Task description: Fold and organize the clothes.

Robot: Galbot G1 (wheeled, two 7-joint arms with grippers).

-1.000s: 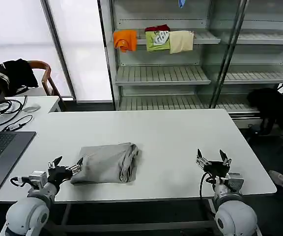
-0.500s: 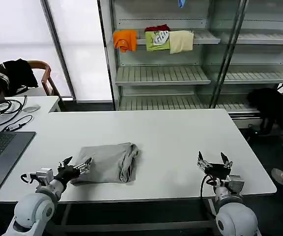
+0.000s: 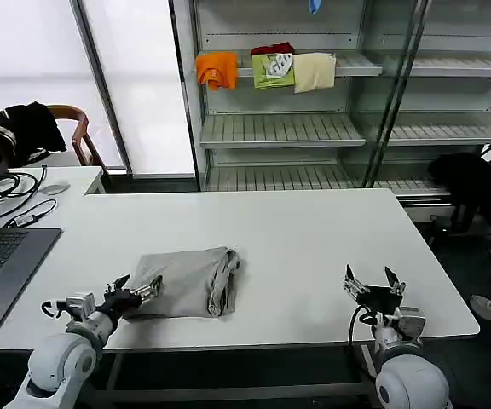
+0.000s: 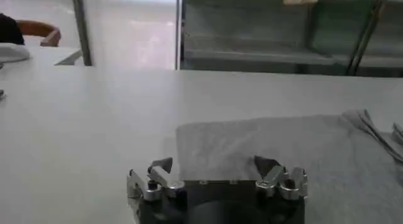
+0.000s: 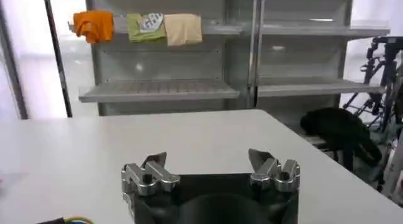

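Note:
The light grey T-shirt's layers lie stacked (image 3: 222, 284) in one tight rectangle, so I expect the shirt (image 3: 186, 282) to slide along in one piece, still folded, when I pull the shirt's edge.
The clothes are one light grey T-shirt (image 3: 186, 283), folded into a rough rectangle on the white table (image 3: 297, 230), left of centre near the front edge. My left gripper (image 3: 140, 286) is open at the shirt's near left corner, low over the table. In the left wrist view the shirt (image 4: 283, 143) spreads ahead of the left gripper (image 4: 214, 163), with its near left edge between the spread fingers. My right gripper (image 3: 370, 279) is open and holds nothing, near the table's front right. The right wrist view shows bare table ahead of the right gripper (image 5: 206, 158).
A laptop (image 3: 2, 260), cables and a mouse (image 3: 54, 188) lie on the left. A chair with a black garment (image 3: 24, 128) stands behind them. Shelves (image 3: 280, 128) at the back hold orange, green and cream folded garments (image 3: 267, 70). A black heap (image 3: 467, 183) lies on a seat to the right.
My left gripper has slid to the right, up to the shirt's near left corner. The right gripper has sunk slightly toward the front edge. The shirt has not moved.

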